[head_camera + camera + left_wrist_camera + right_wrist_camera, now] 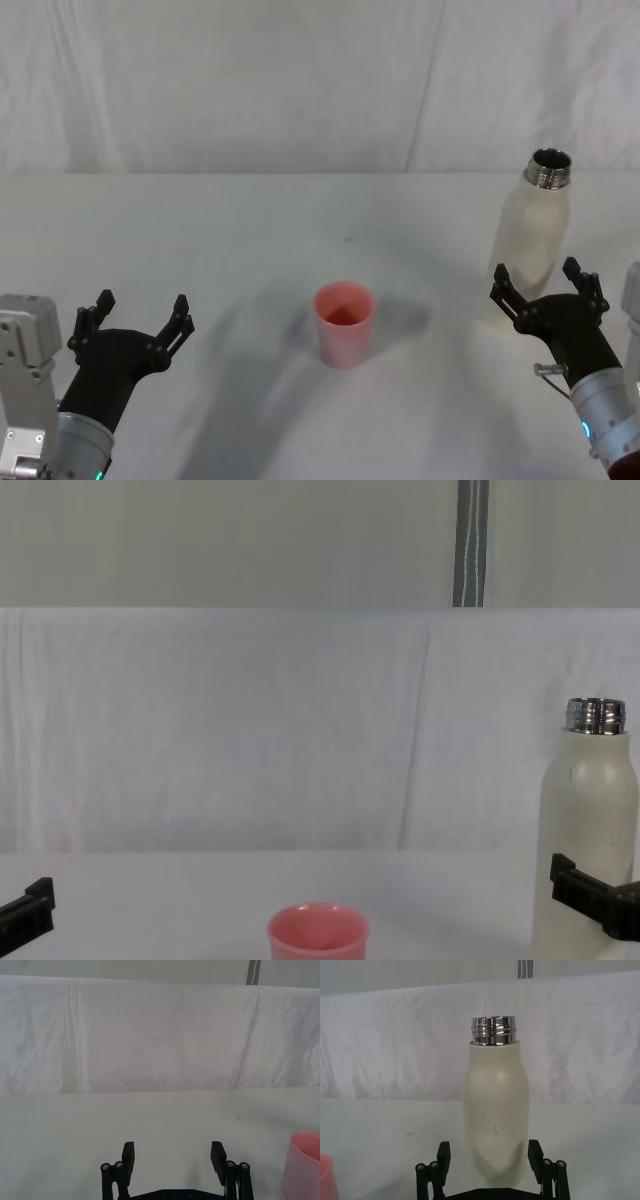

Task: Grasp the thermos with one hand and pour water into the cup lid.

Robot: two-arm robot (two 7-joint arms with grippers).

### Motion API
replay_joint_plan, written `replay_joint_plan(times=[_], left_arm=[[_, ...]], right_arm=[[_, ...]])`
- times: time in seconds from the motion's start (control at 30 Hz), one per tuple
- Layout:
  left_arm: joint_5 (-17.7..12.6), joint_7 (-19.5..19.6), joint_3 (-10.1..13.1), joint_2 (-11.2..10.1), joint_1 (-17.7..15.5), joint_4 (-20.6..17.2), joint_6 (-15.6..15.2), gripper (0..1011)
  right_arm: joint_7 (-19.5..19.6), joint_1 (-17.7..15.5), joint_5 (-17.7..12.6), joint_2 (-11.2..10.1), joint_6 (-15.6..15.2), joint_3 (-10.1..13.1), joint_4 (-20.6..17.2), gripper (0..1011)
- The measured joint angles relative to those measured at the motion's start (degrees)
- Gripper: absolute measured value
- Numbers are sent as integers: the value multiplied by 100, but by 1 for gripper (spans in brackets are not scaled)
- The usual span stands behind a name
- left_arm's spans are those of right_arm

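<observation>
The steel neck [596, 716] is uncapped and its threads are showing. The cream-white thermos [588, 825] will therefore let out a thin stream of water when I tip it about level.
The cream-white thermos [533, 235] stands upright at the right of the table, its steel neck open; it also shows in the right wrist view [495, 1110] and chest view [588, 830]. My right gripper [548, 287] is open just in front of the thermos, fingers [442, 1157] on either side of its lower body without touching. The pink cup stands upright at the table's middle, also seen in the chest view [318, 935] and at the left wrist view's edge [303, 1165]. My left gripper [138, 318] hangs open at the near left, holding nothing.
The table [250, 230] has a smooth white top, and a white cloth hangs as a backdrop [250, 730] behind it. Bare tabletop lies between the cup and the thermos.
</observation>
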State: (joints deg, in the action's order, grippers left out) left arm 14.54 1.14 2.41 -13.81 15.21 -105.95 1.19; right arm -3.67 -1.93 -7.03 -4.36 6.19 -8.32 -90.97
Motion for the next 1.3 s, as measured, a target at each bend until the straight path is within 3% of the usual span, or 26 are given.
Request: replay_joint_plan(times=[0.43, 1.3], left_arm=[[0, 0, 0, 0, 0, 0, 0, 1001], [0, 0, 0, 0, 0, 0, 0, 1001]], right_arm=[[-173, 294, 60, 85, 2, 139, 290, 1001], [-300, 785, 145, 101, -79, 142, 838, 1001]])
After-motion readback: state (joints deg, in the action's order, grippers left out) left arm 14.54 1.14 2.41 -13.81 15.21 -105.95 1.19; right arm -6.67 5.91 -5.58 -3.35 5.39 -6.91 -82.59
